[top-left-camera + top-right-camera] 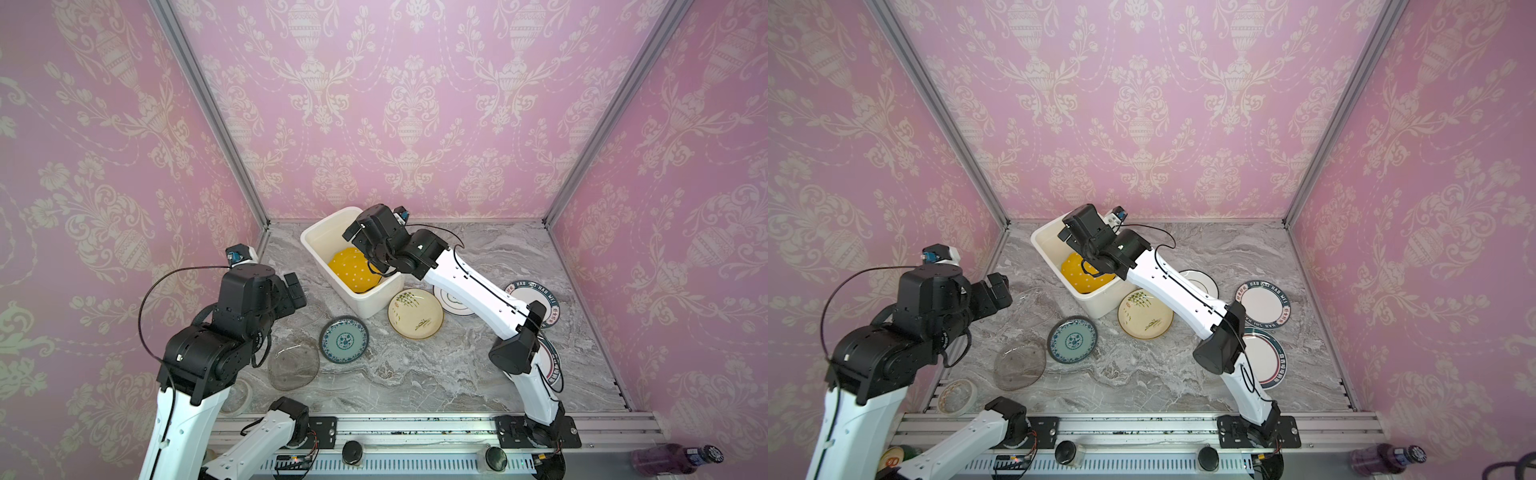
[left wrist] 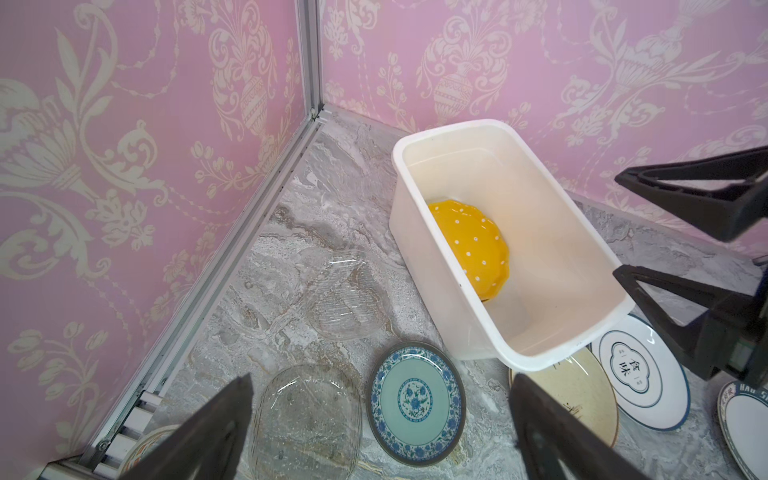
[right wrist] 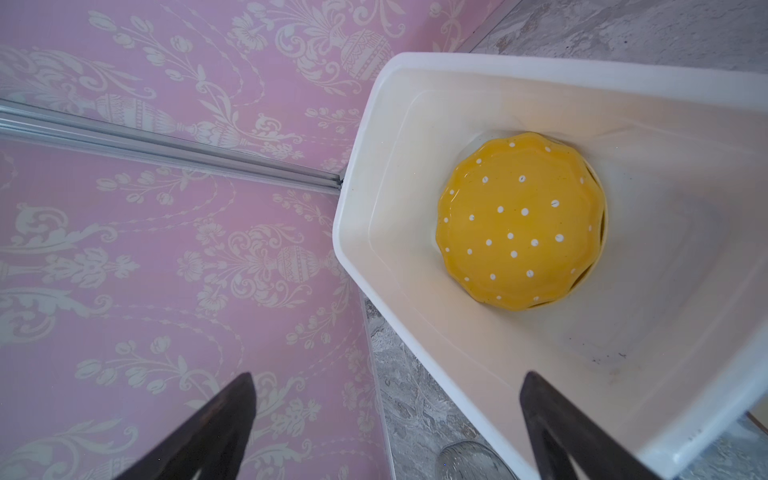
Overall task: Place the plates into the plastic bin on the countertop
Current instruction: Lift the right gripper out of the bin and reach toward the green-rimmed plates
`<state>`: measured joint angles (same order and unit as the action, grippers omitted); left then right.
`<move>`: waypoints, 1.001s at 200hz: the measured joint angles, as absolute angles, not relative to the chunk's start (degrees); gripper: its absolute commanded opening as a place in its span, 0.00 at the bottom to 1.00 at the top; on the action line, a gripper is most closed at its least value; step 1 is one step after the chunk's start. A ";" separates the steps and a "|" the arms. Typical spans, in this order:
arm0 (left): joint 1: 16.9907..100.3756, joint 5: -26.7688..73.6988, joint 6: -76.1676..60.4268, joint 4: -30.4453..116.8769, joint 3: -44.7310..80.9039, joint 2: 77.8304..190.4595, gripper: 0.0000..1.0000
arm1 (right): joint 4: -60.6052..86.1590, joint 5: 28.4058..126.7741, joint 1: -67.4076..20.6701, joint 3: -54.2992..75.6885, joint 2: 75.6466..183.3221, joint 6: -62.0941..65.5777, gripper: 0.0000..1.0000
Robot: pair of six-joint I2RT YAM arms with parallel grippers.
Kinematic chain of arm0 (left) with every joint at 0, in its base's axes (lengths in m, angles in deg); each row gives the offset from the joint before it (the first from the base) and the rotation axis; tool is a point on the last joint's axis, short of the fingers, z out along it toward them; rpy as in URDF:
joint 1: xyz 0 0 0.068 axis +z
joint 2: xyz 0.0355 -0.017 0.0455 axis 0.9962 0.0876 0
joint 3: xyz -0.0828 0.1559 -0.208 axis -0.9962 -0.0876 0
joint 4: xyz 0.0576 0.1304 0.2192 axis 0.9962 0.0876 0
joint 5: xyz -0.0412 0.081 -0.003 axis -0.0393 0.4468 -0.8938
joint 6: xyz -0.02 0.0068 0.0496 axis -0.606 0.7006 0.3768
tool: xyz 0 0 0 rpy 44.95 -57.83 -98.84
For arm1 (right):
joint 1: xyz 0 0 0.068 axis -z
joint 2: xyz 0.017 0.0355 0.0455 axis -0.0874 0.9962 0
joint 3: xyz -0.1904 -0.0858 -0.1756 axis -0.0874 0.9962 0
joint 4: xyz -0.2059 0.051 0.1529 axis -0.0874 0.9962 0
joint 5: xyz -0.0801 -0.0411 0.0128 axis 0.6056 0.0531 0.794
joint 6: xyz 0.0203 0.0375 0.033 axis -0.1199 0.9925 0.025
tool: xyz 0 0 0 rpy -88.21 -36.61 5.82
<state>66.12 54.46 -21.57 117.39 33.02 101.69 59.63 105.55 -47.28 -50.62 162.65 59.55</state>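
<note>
The yellow plate inside the bin [image 1: 1081,272] is in place, so my right gripper should keep going to the HAO WEI plate's free outer edge [image 1: 1286,317] and close once its fingers are on both sides of it.
The white plastic bin [image 1: 308,250] [image 1: 1040,249] stands at the back of the countertop [image 1: 415,374]. A dotted yellow plate [image 1: 351,270] [image 3: 519,220] lies inside it. My right gripper [image 1: 351,237] [image 3: 386,376] hangs open over the bin, holding nothing. My left gripper [image 1: 296,293] [image 2: 380,380] is open and raised at the left, above the plates. On the countertop lie a teal plate [image 1: 343,339] [image 2: 417,403], a cream sprig plate [image 1: 415,313], two clear glass plates [image 1: 1019,365] [image 2: 345,299] and white dark-rimmed plates [image 1: 1262,305] [image 1: 1266,361], partly hidden by the right arm.
A clear tape roll [image 1: 957,397] sits at the front left corner. Aluminium rails [image 1: 415,424] edge the countertop, and pink papered walls close three sides. A purple bottle [image 1: 673,457] lies outside at the front right.
</note>
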 measured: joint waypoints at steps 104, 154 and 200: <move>65.99 20.17 -23.27 112.54 30.20 103.73 0.96 | 54.36 98.28 -40.81 0.73 114.50 42.48 0.91; 55.21 18.01 -23.51 108.80 33.07 115.00 0.97 | 58.16 92.33 -20.00 21.69 96.38 40.47 0.91; 45.29 18.82 -23.56 102.29 39.16 128.53 0.97 | 58.69 81.07 6.10 33.36 91.79 35.46 0.91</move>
<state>45.29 18.82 -23.56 102.29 39.16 128.53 58.69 81.07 6.10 33.36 91.79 35.46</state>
